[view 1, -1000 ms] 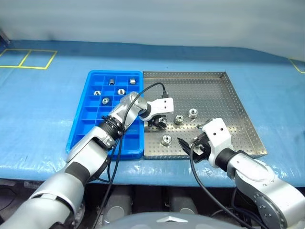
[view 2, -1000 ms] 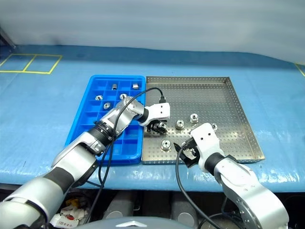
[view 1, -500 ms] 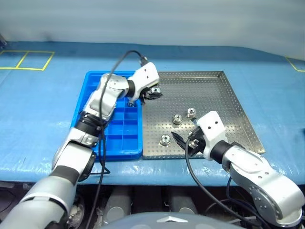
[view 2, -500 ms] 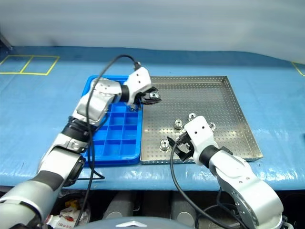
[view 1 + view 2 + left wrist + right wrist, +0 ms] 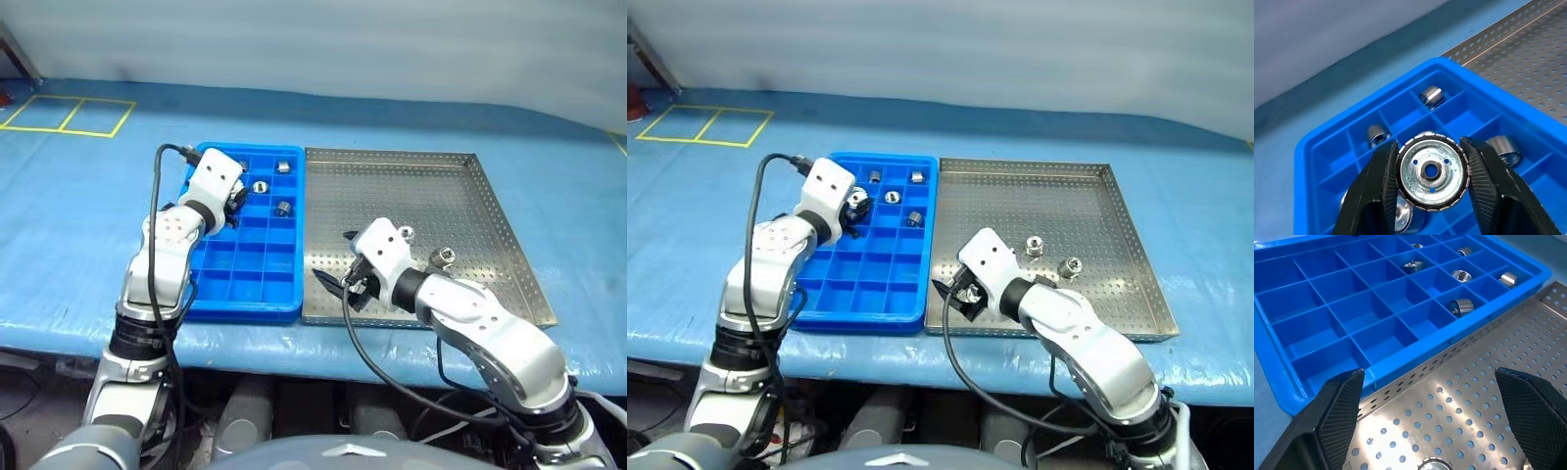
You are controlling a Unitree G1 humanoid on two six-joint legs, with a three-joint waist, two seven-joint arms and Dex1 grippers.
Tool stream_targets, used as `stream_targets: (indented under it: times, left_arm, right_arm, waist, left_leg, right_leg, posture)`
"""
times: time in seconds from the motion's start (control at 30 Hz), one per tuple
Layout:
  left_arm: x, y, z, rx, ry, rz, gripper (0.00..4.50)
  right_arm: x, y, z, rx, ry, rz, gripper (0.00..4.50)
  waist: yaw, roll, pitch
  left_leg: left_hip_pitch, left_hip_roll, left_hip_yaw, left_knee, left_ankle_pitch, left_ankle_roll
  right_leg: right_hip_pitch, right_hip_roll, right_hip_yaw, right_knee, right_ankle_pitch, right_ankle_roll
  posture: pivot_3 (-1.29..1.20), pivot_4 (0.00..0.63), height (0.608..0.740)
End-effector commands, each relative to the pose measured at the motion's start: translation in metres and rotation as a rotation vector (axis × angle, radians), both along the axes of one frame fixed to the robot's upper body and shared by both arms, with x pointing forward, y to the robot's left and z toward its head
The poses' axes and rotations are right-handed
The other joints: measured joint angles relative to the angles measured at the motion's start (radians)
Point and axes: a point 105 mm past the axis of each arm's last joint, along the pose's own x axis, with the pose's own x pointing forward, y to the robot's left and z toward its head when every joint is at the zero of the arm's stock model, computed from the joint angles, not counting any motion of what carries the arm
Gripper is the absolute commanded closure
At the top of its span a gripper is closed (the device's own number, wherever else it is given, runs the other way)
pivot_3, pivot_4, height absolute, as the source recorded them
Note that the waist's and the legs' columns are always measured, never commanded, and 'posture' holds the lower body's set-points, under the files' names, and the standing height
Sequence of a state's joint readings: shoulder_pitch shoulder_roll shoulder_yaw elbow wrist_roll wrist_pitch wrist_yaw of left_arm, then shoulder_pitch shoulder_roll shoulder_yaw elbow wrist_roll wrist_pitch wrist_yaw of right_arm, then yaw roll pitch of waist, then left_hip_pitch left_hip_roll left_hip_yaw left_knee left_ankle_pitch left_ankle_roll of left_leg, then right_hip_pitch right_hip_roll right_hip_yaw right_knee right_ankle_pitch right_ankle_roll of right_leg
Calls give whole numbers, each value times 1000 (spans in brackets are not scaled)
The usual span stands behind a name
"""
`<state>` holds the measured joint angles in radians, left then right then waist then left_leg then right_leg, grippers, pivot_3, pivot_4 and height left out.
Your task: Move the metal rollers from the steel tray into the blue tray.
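Note:
My left gripper has its fingers around the metal roller's sides (image 5: 1432, 172) and should keep going to an empty compartment (image 5: 1352, 254) along the blue tray's outer edge, then let go there.
My left gripper (image 5: 235, 199) is shut on a metal roller (image 5: 1430, 171), a shiny disc with a dark central hole, held above the far left compartments of the blue tray (image 5: 245, 284). Several rollers lie in the tray's far compartments, such as one (image 5: 914, 217) near its right wall. The steel tray (image 5: 431, 186) sits to the right, touching the blue tray. Two rollers (image 5: 405, 233) (image 5: 443, 257) rest on its perforated floor, and a third (image 5: 1435, 464) peeks out just under my right gripper (image 5: 333, 284). That gripper is open and empty, low over the steel tray's near left corner.
Both trays lie on a blue cloth-covered table (image 5: 78, 225). Yellow tape squares (image 5: 69, 116) mark the far left. Black cables run from both wrists. The near rows of the blue tray hold nothing.
My left gripper has carried the roller up off the steel tray and leftward over the blue tray. My right gripper has slid left along the steel tray's near edge. The camera view has shifted.

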<state>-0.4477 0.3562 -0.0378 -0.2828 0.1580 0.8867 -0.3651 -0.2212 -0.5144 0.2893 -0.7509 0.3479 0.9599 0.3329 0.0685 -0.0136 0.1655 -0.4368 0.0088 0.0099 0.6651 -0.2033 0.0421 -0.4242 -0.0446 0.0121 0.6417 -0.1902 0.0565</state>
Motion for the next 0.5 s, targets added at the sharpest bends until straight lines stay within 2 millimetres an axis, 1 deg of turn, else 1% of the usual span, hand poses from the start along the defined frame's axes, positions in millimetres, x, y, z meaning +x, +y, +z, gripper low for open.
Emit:
stream_targets:
  times: [0.03,0.13,0.23,0.5]
  left_arm:
    - [-5,14,13,-5,-62,116,2819]
    - [-12,23,0,-5,-20,181,2819]
    - [-19,24,-13,-7,31,184,2819]
    - [-20,31,-31,0,98,225,2819]
  right_arm:
    - [1,7,9,13,-52,42,0]
    - [0,9,8,9,-51,56,0]
    - [0,10,7,16,-51,56,0]
    - [0,10,6,25,-52,44,0]
  waist:
    - [11,0,0]
    - [20,0,0]
    - [25,0,0]
    - [31,-1,0]
  left_leg:
    - [-1,0,0,0,0,0]
    - [-1,0,0,-1,0,0]
    - [-1,0,0,-2,0,0]
    - [-2,0,0,-2,0,-1]
  right_leg:
    - [0,0,0,0,0,0]
    - [-1,0,0,-1,0,0]
    - [-1,-1,0,-1,0,-1]
    - [-3,-2,-1,-1,-1,-1]
  posture:
    - [262,150,740]
    - [255,150,740]
    - [255,150,740]
    - [247,150,740]
